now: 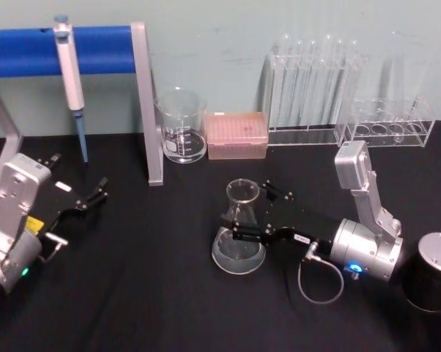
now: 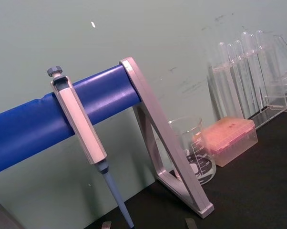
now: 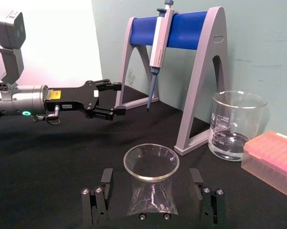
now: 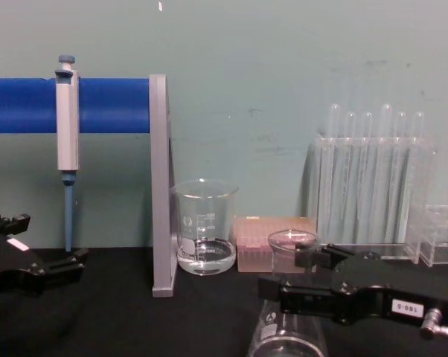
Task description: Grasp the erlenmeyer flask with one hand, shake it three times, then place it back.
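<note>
My gripper will make the clear liquid (image 4: 287,347) slosh in the flask's wide base (image 4: 287,333), below the flask's neck, when it shakes the flask, because the liquid sits low there.
The erlenmeyer flask (image 1: 236,251) stands upright on the black table, in the middle, with a little clear liquid in its base. My right gripper (image 1: 254,213) reaches in from the right and is open, one finger on each side of the flask's neck. In the right wrist view the flask (image 3: 151,192) sits between the two fingers (image 3: 103,190) with a gap on both sides. From the chest view the flask (image 4: 291,332) is partly behind the right gripper (image 4: 295,271). My left gripper (image 1: 96,193) rests open at the table's left, holding nothing.
A glass beaker (image 1: 182,126) with some liquid, a pink tip box (image 1: 237,136) and a rack of test tubes (image 1: 308,95) line the back. A pipette (image 1: 70,73) hangs on the blue stand (image 1: 103,50). The black cylinder (image 1: 431,271) at the right is part of my right arm.
</note>
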Controlling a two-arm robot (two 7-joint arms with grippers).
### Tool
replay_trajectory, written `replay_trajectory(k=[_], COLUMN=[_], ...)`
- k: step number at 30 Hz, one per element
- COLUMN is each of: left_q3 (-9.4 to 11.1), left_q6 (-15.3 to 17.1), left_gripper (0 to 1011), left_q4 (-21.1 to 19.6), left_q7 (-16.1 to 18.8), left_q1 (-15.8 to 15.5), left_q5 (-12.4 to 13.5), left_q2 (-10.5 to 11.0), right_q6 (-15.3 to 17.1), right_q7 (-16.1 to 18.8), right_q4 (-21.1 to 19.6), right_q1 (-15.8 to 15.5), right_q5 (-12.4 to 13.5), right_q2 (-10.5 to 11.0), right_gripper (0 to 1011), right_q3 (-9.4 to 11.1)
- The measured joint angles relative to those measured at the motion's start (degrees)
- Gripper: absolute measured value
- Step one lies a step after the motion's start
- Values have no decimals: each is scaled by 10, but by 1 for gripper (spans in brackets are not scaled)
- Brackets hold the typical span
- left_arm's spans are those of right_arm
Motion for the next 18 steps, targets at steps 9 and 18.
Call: replay_trajectory(k=[9,18], left_q3=[0,0], left_q6=[0,0], left_gripper=[1001,1001], left_q4=[0,0], left_q7=[0,0], left_q1=[0,0], left_q5=[0,0], left_q2=[0,0], right_q6=[0,0], right_q7=[0,0], right_q4=[0,0], right_q1=[0,0], right_q5=[0,0], right_q2=[0,0], right_gripper=[835,564], right_q3=[0,0])
